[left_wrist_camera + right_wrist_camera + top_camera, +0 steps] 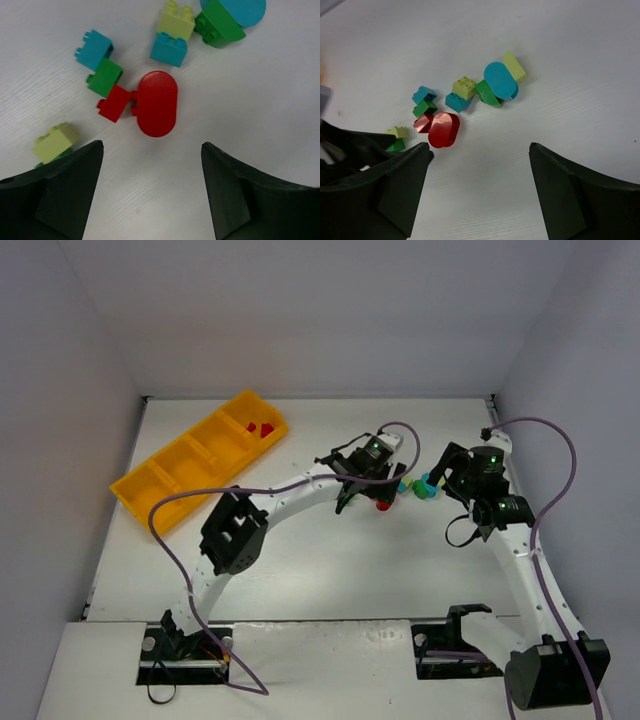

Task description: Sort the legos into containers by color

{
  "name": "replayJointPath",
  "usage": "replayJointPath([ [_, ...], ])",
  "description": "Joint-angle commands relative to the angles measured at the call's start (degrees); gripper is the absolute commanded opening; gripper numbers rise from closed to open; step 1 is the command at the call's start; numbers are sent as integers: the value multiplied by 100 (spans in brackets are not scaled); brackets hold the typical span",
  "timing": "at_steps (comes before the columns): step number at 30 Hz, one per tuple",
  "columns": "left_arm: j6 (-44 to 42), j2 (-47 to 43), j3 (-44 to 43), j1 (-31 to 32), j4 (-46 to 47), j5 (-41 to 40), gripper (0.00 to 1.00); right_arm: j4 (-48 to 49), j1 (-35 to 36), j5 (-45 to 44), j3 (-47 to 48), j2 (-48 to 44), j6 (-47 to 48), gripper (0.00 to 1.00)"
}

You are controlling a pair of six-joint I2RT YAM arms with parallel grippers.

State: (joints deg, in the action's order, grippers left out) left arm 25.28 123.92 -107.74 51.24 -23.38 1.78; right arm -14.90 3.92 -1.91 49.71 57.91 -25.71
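Note:
My open fingers are lined up with the rounded red brick's long sides [173, 104], so my left gripper should keep going down until its two fingers are on either side of the free near end [156, 129].
The legos lie in a loose pile on the white table [405, 490]. In the left wrist view a rounded red brick [156, 103] touches a small red brick [114, 103], with green [105, 77], light blue [94, 49] and yellow-green [176, 22] bricks around them. My left gripper [151, 146] is open and empty just short of the rounded red brick. My right gripper [480, 147] is open and empty, on the other side of the pile [465, 97]. The yellow-orange tray [185, 468] lies at the far left, with red bricks [260, 429] in its right end compartment.
A rounded light blue brick [500, 80] leans on a green one [487, 94] at the pile's far end. The left gripper's dark body [350, 145] shows at the left of the right wrist view. Grey walls enclose the table.

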Motion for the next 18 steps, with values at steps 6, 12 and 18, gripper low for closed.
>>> replayJointPath([
  [6,47,449,-897,360,-308,-512,73,-101,-155,-213,223,-500,128,78],
  [12,30,897,-1362,439,-536,-731,73,-136,-190,-213,162,-553,181,79],
  [18,39,1327,-1837,439,-695,-1021,73,-154,-190,-248,118,-588,260,79],
])
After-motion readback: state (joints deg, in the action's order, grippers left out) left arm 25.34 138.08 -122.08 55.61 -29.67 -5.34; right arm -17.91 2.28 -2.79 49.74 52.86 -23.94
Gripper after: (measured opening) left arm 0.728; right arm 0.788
